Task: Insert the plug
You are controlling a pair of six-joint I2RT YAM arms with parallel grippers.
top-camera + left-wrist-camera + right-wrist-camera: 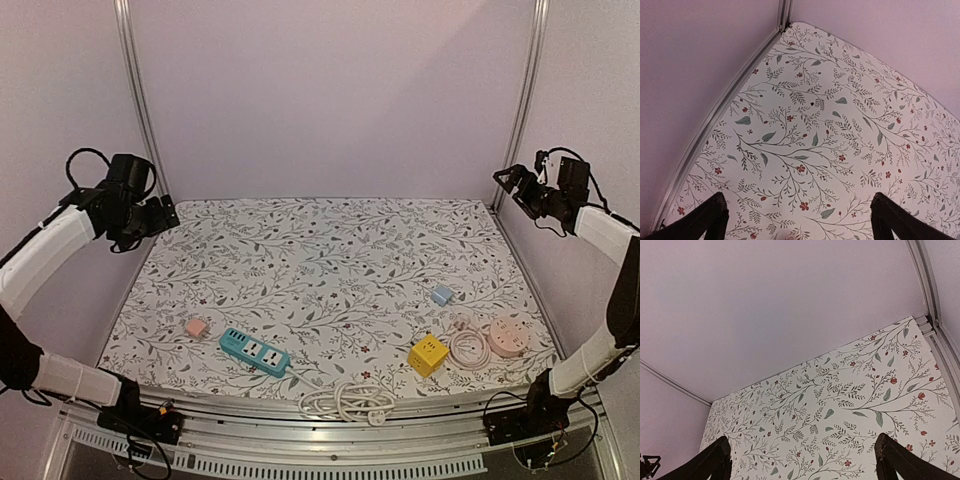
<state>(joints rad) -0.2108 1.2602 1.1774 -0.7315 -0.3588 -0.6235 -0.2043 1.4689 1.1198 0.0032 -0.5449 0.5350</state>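
The pink plug adapter lies clear of the teal power strip. My left gripper goes on going down, open, and closes on the adapter's sides (pixel 196 328).
In the top view a teal power strip (pixel 254 351) lies near the front left, with a white coiled cable (pixel 347 401) at the front edge. A small pink plug adapter (pixel 196 328) lies left of the strip. A light blue adapter (pixel 441 294) lies right of centre. A yellow cube socket (pixel 427 355) and a round pink socket (pixel 508 337) with a coiled cord (pixel 468 348) sit at the front right. My left gripper (pixel 168 214) is raised at the far left, open and empty. My right gripper (pixel 505 177) is raised at the far right, open and empty. Both wrist views show only patterned cloth between wide-apart fingers (pixel 710 220) (pixel 902 460).
The floral table cloth (pixel 330 270) covers the whole table. Metal frame posts (pixel 135 90) stand at the back corners against plain walls. A metal rail (pixel 320 430) runs along the front edge.
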